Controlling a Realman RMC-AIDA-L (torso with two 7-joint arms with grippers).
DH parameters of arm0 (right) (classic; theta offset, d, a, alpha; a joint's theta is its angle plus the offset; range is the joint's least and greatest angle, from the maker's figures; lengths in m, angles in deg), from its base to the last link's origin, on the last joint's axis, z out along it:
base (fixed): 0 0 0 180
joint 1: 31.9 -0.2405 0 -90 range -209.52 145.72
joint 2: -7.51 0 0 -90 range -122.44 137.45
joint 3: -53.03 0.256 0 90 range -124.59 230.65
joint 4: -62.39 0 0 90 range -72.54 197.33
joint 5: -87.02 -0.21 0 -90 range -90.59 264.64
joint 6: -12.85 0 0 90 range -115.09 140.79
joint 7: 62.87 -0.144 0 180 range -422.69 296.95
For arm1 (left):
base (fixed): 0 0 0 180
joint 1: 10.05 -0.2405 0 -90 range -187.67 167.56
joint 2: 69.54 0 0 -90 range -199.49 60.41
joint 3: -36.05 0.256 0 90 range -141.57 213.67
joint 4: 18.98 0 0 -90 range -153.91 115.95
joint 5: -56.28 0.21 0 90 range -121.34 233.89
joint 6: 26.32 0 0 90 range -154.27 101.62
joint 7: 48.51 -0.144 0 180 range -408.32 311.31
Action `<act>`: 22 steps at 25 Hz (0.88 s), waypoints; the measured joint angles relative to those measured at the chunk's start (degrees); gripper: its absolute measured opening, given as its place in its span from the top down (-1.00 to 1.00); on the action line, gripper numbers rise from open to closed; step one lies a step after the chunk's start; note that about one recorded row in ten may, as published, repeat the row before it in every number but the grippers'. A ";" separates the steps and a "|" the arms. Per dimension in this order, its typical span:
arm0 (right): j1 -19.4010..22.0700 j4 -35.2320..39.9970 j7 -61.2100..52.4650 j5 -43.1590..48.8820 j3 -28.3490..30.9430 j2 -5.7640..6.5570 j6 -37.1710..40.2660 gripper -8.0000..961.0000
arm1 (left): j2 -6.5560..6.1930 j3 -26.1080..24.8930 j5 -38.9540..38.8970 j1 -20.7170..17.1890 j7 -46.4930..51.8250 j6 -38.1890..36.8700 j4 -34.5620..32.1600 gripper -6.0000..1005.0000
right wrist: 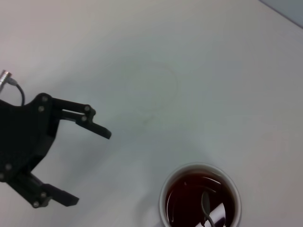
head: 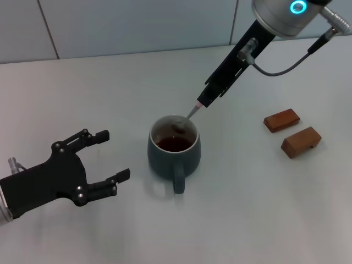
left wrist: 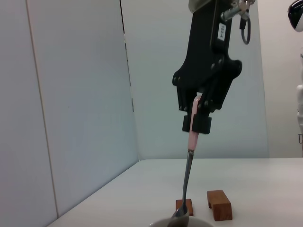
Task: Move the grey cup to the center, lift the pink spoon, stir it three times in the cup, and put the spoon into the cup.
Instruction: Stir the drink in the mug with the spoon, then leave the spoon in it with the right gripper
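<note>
The pink spoon's bowl (head: 180,126) is hanging inside the grey cup's rim, so the robot's right gripper should go on lowering the spoon until its bowl goes down into the reddish liquid (head: 173,144).
The grey cup (head: 165,160) stands mid-table with its handle toward me and dark reddish liquid inside. Above its far right rim, my right gripper (head: 202,101) is shut on the pale handle of the pink spoon (head: 191,114). The spoon slants down and its metal bowl dips inside the cup's rim. In the left wrist view the right gripper (left wrist: 196,124) pinches the spoon (left wrist: 188,175) over the cup's rim (left wrist: 163,222). The right wrist view looks down into the cup (right wrist: 163,201), with the spoon's bowl (right wrist: 207,204) above the liquid. My left gripper (head: 115,154) hangs open left of the cup, holding nothing.
Two brown wooden blocks (head: 281,120) (head: 301,142) lie to the right of the cup, also seen as blocks (left wrist: 218,204) behind the spoon. The left gripper (right wrist: 90,168) sits beside the cup above the white table. A tiled wall runs along the far edge.
</note>
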 joint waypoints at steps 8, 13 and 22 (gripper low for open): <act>-0.75 -4.60 0.07 0.62 -2.02 0.04 -3.10 0.63 | 0.00 0.00 0.01 -0.28 -0.07 -0.37 0.01 -0.72; -1.32 -7.41 0.22 0.86 -3.11 0.05 -4.62 0.61 | 0.00 0.00 0.01 -0.25 -0.08 -0.39 -0.02 -0.72; -2.82 -13.07 1.04 0.85 -4.18 0.00 -6.32 0.60 | 0.01 0.00 -0.18 -0.20 -0.09 -0.73 -0.09 -0.72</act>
